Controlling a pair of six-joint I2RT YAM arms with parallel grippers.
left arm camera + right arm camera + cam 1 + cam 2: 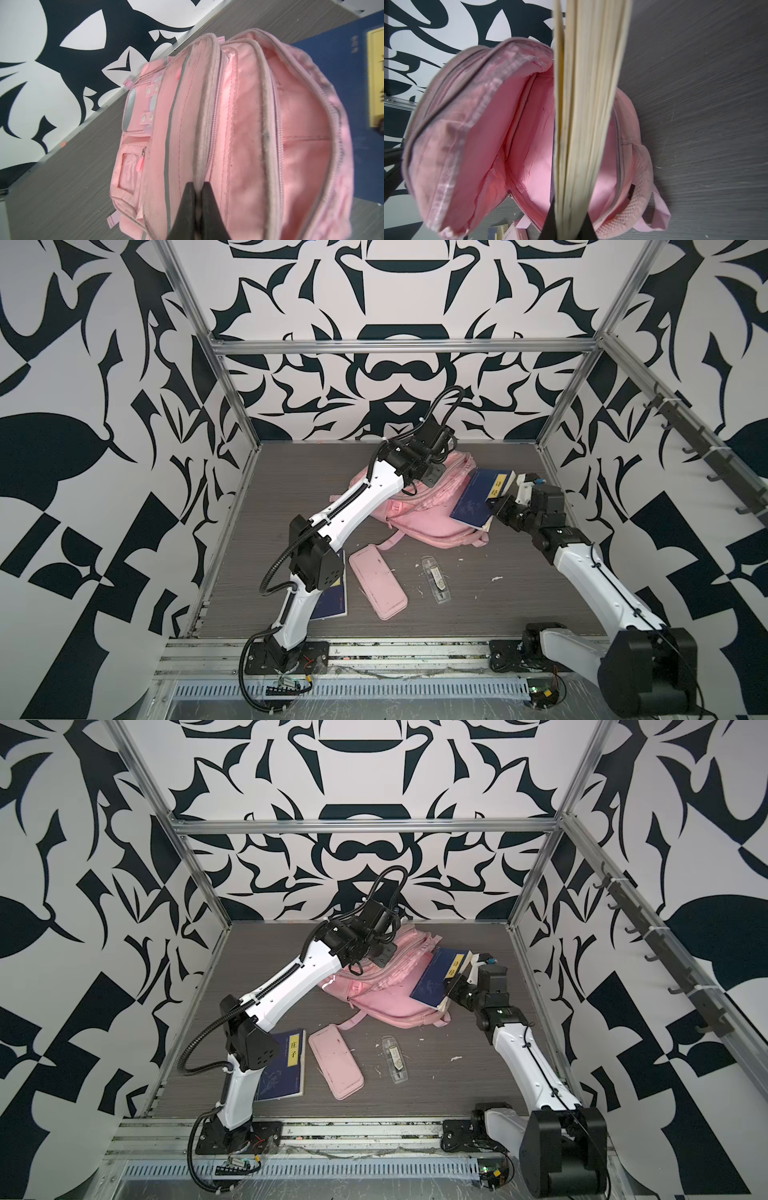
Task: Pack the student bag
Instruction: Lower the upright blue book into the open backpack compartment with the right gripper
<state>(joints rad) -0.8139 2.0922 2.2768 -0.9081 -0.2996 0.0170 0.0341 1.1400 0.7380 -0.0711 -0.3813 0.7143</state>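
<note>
The blue book (478,497) is pointing edge-on into the pocket (436,521) that my left gripper holds open. My right gripper should go on sliding the book in until it is deep inside.
The pink student bag (419,522) (386,1004) lies at the back middle of the table with its main pocket gaping open (529,135) (301,162). My left gripper (198,187) (430,477) (382,957) is shut on the grey piped rim of the bag's opening and holds it up. My right gripper (571,218) (494,506) (451,986) is shut on a blue book with a yellow label (478,497) (434,979). The book is tilted over the bag's right side, with its cream page edges (587,93) facing my right gripper and its spine pointing into the open pocket.
A flat pink pencil case (378,587) (336,1067) and a clear plastic case (434,578) (395,1058) lie in front of the bag. A second blue book (284,1067) (334,597) lies partly under my left arm. Patterned walls close in the table on three sides.
</note>
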